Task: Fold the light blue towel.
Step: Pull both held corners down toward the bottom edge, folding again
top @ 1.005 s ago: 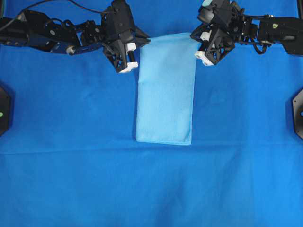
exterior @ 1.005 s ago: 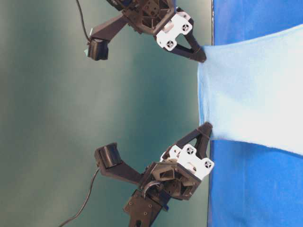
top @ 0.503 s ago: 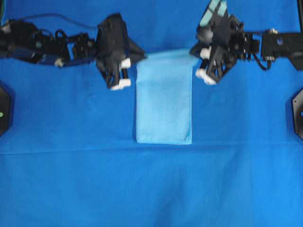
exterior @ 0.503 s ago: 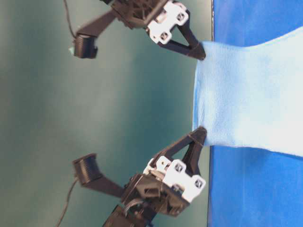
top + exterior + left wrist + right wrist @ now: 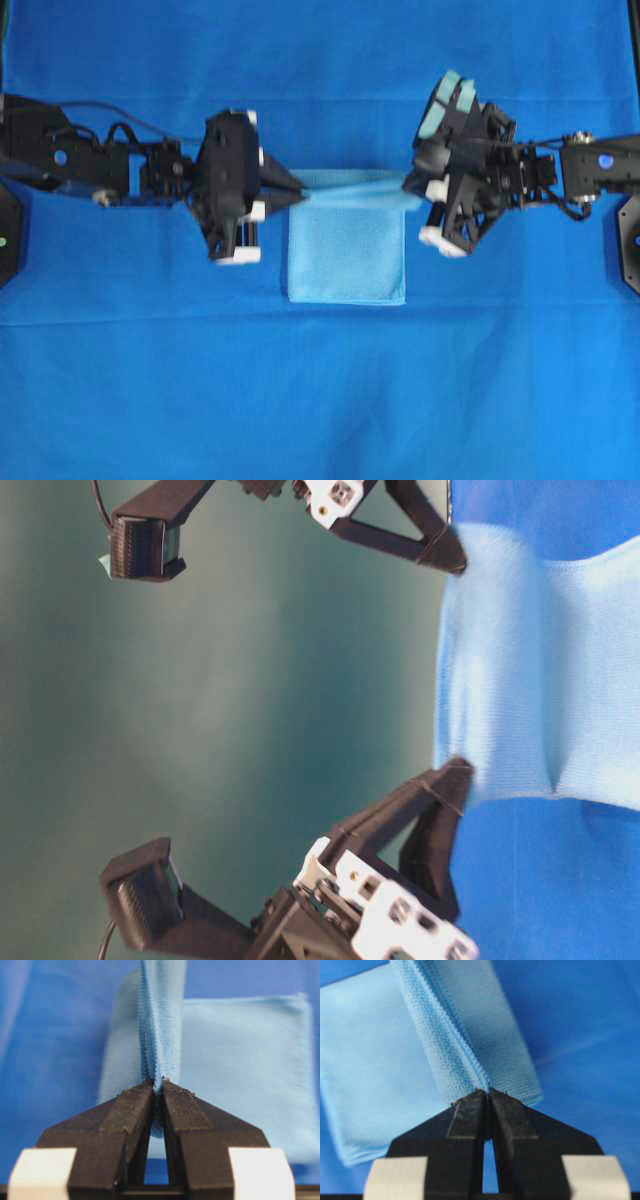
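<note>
The towel's far edge (image 5: 355, 193) is tight between both grippers above the flat layer. My left gripper should continue toward the towel's near edge (image 5: 347, 299) and release on that layer.
The light blue towel (image 5: 346, 250) lies as a narrow folded strip in the middle of the table, with its near edge flat. Its far edge is lifted and stretched between both grippers. My left gripper (image 5: 300, 193) is shut on the far left corner, and the hem shows pinched between the jaws (image 5: 157, 1082). My right gripper (image 5: 408, 188) is shut on the far right corner (image 5: 487, 1092). In the table-level view the towel (image 5: 530, 680) hangs taut between the two black fingertips, above the layer that lies flat.
A large darker blue cloth (image 5: 320, 400) covers the whole table. Black mounts sit at the left edge (image 5: 8, 230) and the right edge (image 5: 630, 240). A teal wall (image 5: 250, 710) stands behind the arms.
Both grippers have carried the towel's far edge toward the table's front, over the part lying flat. The strip looks much shorter from above. Both grips have stayed shut.
</note>
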{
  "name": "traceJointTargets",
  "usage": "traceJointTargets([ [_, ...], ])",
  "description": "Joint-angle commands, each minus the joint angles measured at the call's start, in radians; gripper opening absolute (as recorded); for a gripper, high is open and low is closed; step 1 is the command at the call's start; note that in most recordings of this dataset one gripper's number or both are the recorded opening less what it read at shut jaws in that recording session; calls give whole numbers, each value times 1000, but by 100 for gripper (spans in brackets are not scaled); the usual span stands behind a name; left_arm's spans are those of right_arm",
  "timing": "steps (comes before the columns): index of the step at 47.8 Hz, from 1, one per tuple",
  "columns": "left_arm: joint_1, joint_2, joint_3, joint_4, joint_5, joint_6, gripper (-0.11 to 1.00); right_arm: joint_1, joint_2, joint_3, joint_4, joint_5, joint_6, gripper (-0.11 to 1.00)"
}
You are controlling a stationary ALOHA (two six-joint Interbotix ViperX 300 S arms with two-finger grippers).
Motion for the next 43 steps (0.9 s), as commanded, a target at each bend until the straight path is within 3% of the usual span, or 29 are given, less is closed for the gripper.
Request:
traceJointTargets([
  [1, -41, -2, 0, -3, -3, -3, 6, 20, 6, 3, 0, 2, 11, 3],
  [9, -92, 77, 6, -8, -17, -9, 6, 41, 69, 21, 0, -41, 54, 3],
  [22, -118, 183, 11, -9, -83, -92, 6, 60, 158, 55, 2, -207, 95, 3],
  [36, -121, 186, 6, -9, -92, -98, 7, 63, 173, 55, 2, -227, 112, 4],
  [40, -121, 186, -2, -9, -103, -100, 11, 66, 179, 51, 2, -229, 112, 4],
  [43, -121, 187, -5, -9, -112, -100, 22, 69, 184, 44, 2, -230, 112, 5],
])
